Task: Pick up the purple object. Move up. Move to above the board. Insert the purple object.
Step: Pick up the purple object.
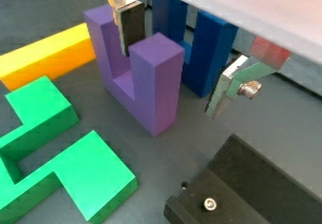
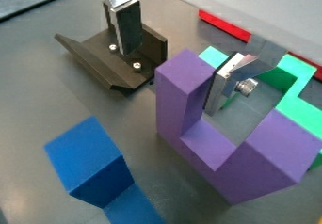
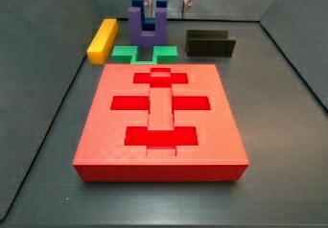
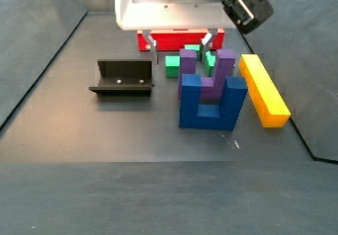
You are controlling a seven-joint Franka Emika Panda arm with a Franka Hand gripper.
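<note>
I expect the purple object (image 3: 148, 39) to go in only partway when I insert it, with its prongs still sticking up, because it stands taller than the red board's edge (image 3: 160, 172).
The purple object (image 1: 149, 77) stands upright on the floor with its two prongs up, and it also shows in the other wrist view (image 2: 214, 124). My gripper (image 1: 183, 54) is open and low around one prong. One finger (image 2: 126, 28) stands well clear of the prong; the other finger (image 2: 232, 79) is close beside it. In a side view the gripper (image 3: 159, 10) hangs over the purple object (image 3: 144, 26), beyond the far end of the red board (image 3: 160, 107). In a side view the purple object (image 4: 211, 69) sits against a blue block (image 4: 211, 103).
A blue block (image 1: 204, 49) stands right beside the purple object. A green flat block (image 1: 51, 148) and a yellow bar (image 1: 44, 56) lie close by. The dark fixture (image 2: 113, 54) stands to one side, also seen in a side view (image 4: 122, 78).
</note>
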